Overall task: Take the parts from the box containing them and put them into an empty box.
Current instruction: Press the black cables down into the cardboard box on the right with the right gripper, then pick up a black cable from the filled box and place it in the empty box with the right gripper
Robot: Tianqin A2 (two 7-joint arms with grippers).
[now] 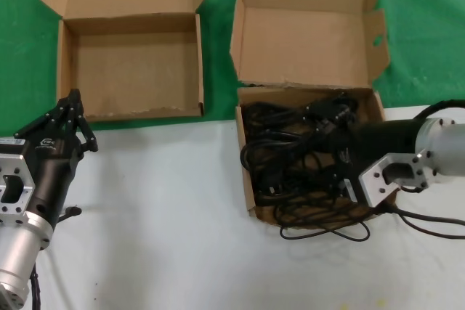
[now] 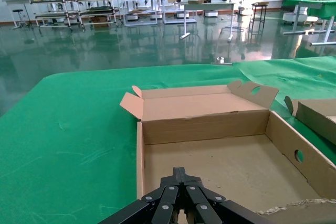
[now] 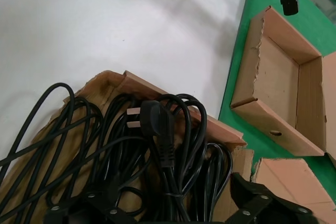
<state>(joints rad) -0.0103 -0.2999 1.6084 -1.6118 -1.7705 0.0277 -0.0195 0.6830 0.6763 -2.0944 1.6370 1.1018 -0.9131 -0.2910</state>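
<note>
My gripper will lift the cord bundle [image 3: 182,161], and the bundle will come out of the tangle still coiled, because a tie [image 3: 174,195] holds the cords tight behind the black plug.
The black power cords [image 1: 290,157] lie tangled in the box with the winged lid [image 1: 309,30] and a torn front wall. My right gripper [image 1: 325,152] is down inside it, open, with its fingers [image 3: 257,199] spread either side of a cord bundle [image 3: 168,182]; a black plug [image 3: 157,129] lies just ahead. The wide empty box [image 1: 134,70] stands to the left with its flat lid open. My left gripper [image 1: 73,103] is shut and empty, hovering at that box's front left corner. The left wrist view shows its closed tips [image 2: 180,174] over the bare box floor [image 2: 220,166].
The box with the cords straddles the line between the green cloth [image 1: 22,49] at the back and the white table [image 1: 160,215] in front. One cord loop [image 1: 327,234] hangs over the torn wall onto the white table. A gap of green cloth [image 1: 218,56] separates the boxes.
</note>
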